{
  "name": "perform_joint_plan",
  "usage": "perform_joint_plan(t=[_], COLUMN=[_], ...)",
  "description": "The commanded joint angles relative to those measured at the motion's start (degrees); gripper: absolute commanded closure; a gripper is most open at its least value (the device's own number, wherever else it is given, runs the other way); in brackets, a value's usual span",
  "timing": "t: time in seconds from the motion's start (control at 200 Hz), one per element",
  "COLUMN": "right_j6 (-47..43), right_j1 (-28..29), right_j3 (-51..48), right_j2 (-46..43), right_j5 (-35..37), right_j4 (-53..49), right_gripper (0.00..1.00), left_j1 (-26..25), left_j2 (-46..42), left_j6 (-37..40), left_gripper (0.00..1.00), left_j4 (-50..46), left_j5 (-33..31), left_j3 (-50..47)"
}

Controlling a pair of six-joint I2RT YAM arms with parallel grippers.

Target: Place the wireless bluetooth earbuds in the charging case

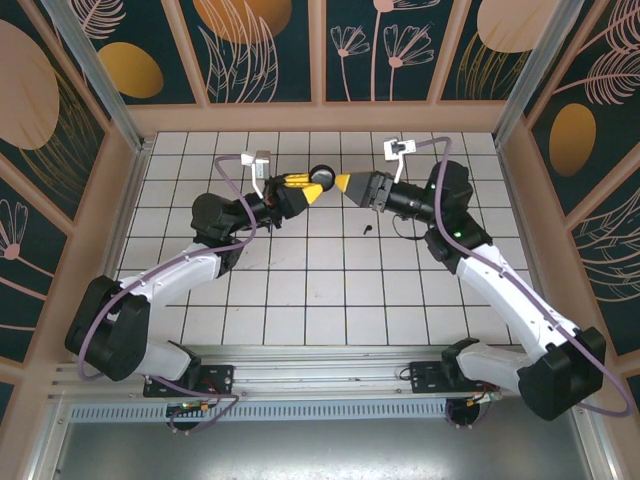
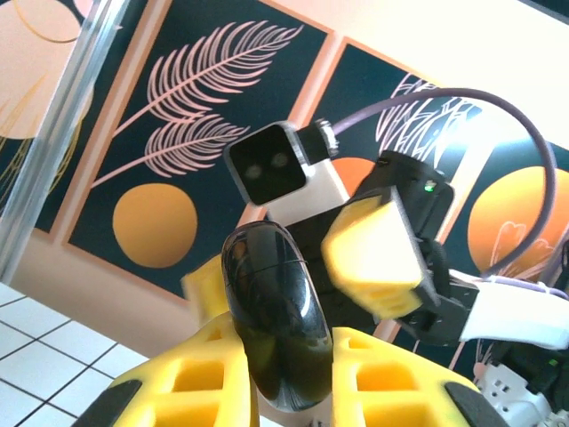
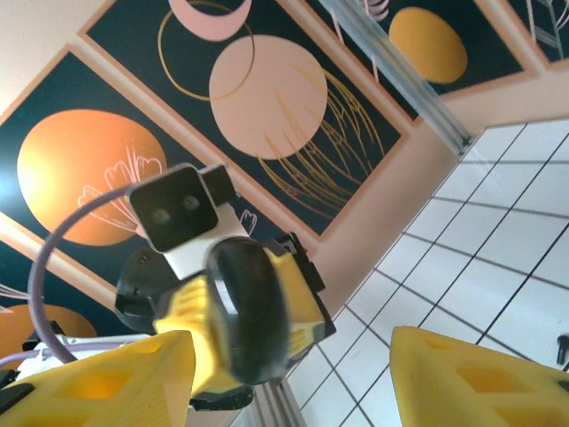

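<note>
The robot's right gripper should hold the case (image 3: 247, 307) while the left gripper takes it again upright before opening the case's lid, because the shut charging case (image 2: 277, 311) slants between the left gripper's fingers.
My left gripper (image 1: 316, 187) is raised above the tiles at the middle back and is shut on a glossy black charging case (image 1: 322, 176). In the left wrist view the case (image 2: 277, 320) stands upright between the yellow fingers (image 2: 196, 382), and a thin seam crosses its top. My right gripper (image 1: 347, 186) faces it from the right, open, with its tips a short way from the case. In the right wrist view the case (image 3: 251, 311) hangs just beyond the wide-apart yellow fingers (image 3: 116, 378). One tiny black earbud (image 1: 368, 230) lies on the tiles below the right gripper.
White tiled floor (image 1: 300, 300) is ringed by a low wooden wall (image 1: 320, 118) and patterned panels. An aluminium post (image 1: 95, 60) stands at the back left corner. Both arms reach in from the near edge and meet at the middle back.
</note>
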Motion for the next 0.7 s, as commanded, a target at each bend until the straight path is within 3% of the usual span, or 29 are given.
perform_joint_plan(t=[0.0,0.22,0.375,0.565,0.696], right_j6=[-0.41,-0.16,1.0,1.52,0.9], right_j1=[1.31,1.51,1.57,1.85,2.03], right_j3=[2.08,3.25,3.52,3.33,3.69], right_j2=[1.52,3.15,4.46,5.8,6.51], right_j5=[-2.66,-3.48,-6.31,-9.36,-10.35], right_j4=[3.84,5.06,7.3,8.9,8.87], right_gripper=[0.41,0.52,0.69,0.7,0.82], left_j1=[-0.07,0.0,-0.01,0.01,-0.02], left_j2=[-0.79,1.11,1.54,1.6,1.53], left_j6=[-3.04,-6.1,-6.89,-7.54,-7.24], left_gripper=[0.95,0.96,0.96,0.96,0.93], left_j4=[4.91,9.38,10.29,10.58,9.79], left_j5=[1.65,2.88,3.39,4.63,4.79], left_j3=[-0.5,-1.29,-2.01,-1.52,-1.17])
